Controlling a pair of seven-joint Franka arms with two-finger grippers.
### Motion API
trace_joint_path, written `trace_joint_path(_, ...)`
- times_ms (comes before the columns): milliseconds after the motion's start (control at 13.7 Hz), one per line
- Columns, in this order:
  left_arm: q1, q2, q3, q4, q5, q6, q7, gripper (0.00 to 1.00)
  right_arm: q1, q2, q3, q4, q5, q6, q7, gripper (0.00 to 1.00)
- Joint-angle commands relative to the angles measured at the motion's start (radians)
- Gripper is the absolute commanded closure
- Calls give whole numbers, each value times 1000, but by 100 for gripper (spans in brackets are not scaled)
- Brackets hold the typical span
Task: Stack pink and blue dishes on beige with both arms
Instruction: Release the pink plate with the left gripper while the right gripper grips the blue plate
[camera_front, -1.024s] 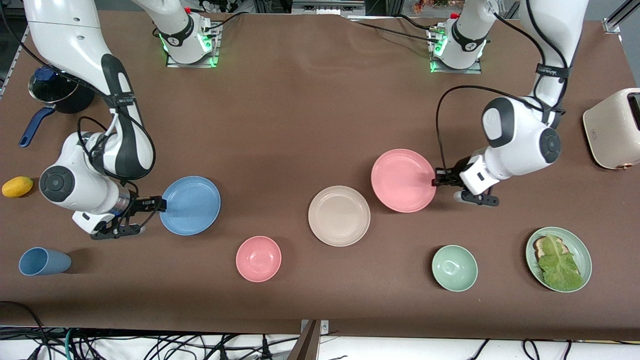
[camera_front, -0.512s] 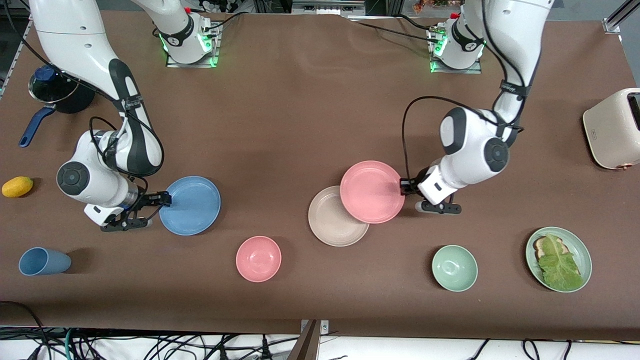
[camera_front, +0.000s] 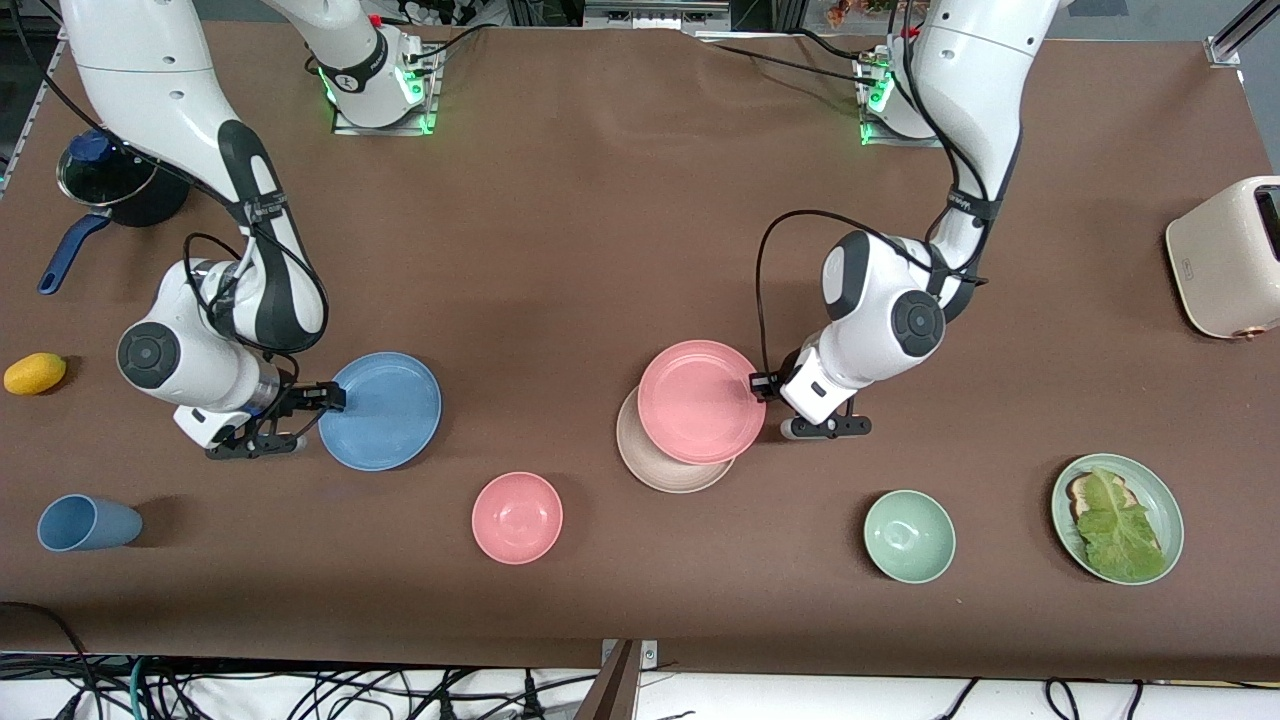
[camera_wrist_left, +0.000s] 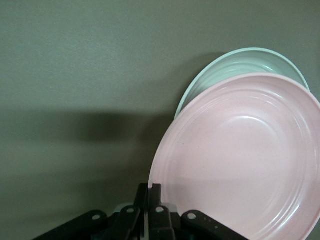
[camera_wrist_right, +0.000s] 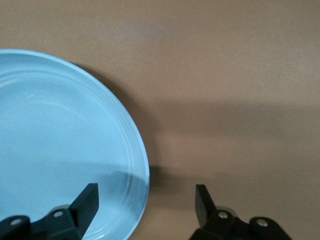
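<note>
The pink plate (camera_front: 702, 402) hangs off to one side over the beige plate (camera_front: 655, 464), so the robot's left gripper should centre it and move away before the right gripper brings the blue plate.
My left gripper (camera_front: 757, 384) is shut on the rim of the pink plate (camera_front: 700, 400) and holds it tilted over the beige plate (camera_front: 668, 468), covering most of it. In the left wrist view the fingertips (camera_wrist_left: 150, 192) pinch the pink plate (camera_wrist_left: 240, 160), and the beige plate (camera_wrist_left: 235, 62) shows past its edge. The blue plate (camera_front: 382, 410) lies flat on the table toward the right arm's end. My right gripper (camera_front: 325, 398) is open astride its rim. One finger (camera_wrist_right: 87, 200) is over the blue plate (camera_wrist_right: 60, 150), the other off it.
A pink bowl (camera_front: 517, 517) and a mint bowl (camera_front: 909, 536) sit nearer the front camera. A green plate with toast and lettuce (camera_front: 1117, 518), a toaster (camera_front: 1225, 255), a blue cup (camera_front: 85, 523), a yellow fruit (camera_front: 35, 373) and a dark pot (camera_front: 110, 185) lie around the edges.
My left arm has carried the pink plate from beside the beige plate to over it. My right gripper has edged in at the blue plate's rim, fingers narrowing slightly.
</note>
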Motion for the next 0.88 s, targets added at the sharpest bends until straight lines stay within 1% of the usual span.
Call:
trace_joint_path(0,-41,60,17,71,-32,27,-58,100,-5,-4,6,-20,22,20,-29,19)
trace_joint_path(73,-49,65,15,80,-31,27,-79,100,-6,-4,6,-20,22,20,-30,23)
trace_joint_path(293,-55,92,15,111,-31,28,-110,100,-6,2,6,-20,22,20,-30,27)
trace_joint_path(439,-53,103,17,125,-31,27,-113,100,-6,10,6,-20,22,20,-30,36)
trace_joint_path(512,-53,103,17,125,-31,28,-113,100,-6,11,6,-20,24,20,-30,43)
trace_joint_path(585,-50,103,18,125,-31,27,-111,94,-6,11,6,-20,24,20,-30,47)
trace_joint_path(659,-49,103,18,126,-31,27,-110,85,-8,11,6,-20,24,20,-28,53)
trace_joint_path(732,-47,103,20,126,-31,28,-108,73,-8,13,6,-20,24,20,-28,58)
trace_joint_path(805,-47,103,20,126,-32,28,-107,65,-9,13,6,-20,24,20,-28,66)
